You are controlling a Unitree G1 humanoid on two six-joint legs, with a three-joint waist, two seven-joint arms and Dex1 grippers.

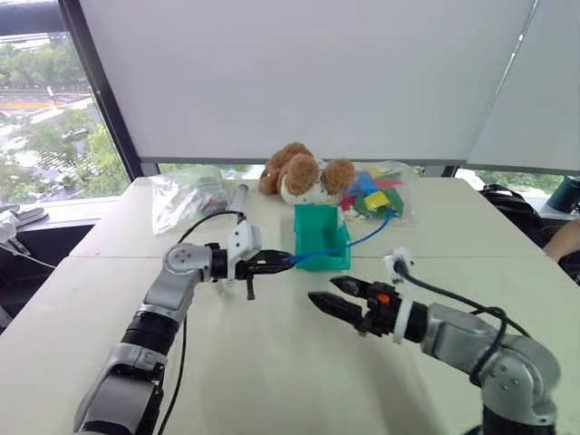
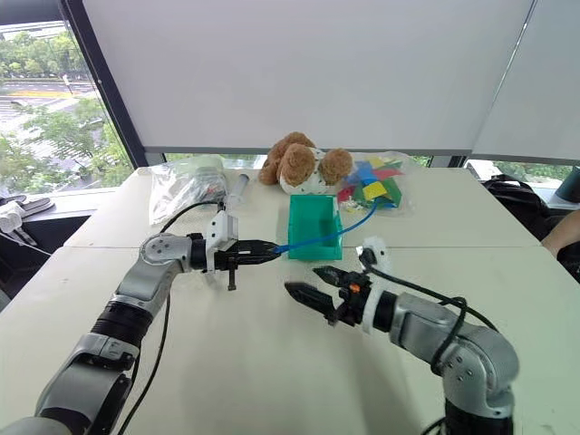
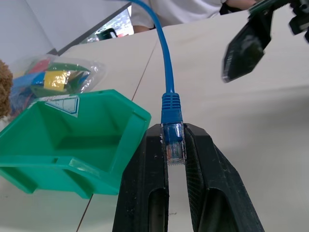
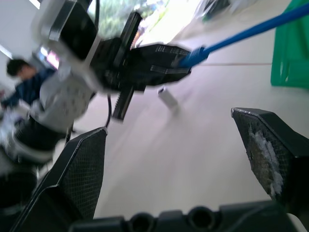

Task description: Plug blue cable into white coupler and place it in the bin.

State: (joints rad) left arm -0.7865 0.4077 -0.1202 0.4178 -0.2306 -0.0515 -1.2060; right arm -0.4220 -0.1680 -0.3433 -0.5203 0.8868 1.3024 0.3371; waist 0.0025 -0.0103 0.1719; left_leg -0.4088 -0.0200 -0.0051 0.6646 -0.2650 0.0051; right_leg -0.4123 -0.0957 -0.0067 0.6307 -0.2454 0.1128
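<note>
The plug's clear tip [image 3: 175, 146] is inside my left gripper's fingers, so my right gripper should grab the blue cable [image 2: 292, 246] behind the plug to get the plug's tip free.
My left gripper [image 1: 281, 263] is shut on the plug of the blue cable [image 1: 362, 237] and holds it level above the table, just left of the teal bin [image 1: 317, 227]. In the left wrist view the plug sits between the two black fingers [image 3: 145, 159], and the cable [image 3: 166, 72] runs away past the bin [image 3: 63, 140]. The cord crosses the bin toward the bag of blocks. My right gripper [image 1: 323, 290] hangs open in front of the bin, pointing at the left gripper. A small white piece, probably the white coupler [image 4: 168, 98], lies on the table below the left gripper.
A teddy bear [image 1: 299, 172] sits behind the bin, with a bag of coloured blocks [image 1: 376, 190] to its right and a clear plastic bag [image 1: 186, 195] to its left. A person's arm [image 1: 566, 240] shows at the table's right edge.
</note>
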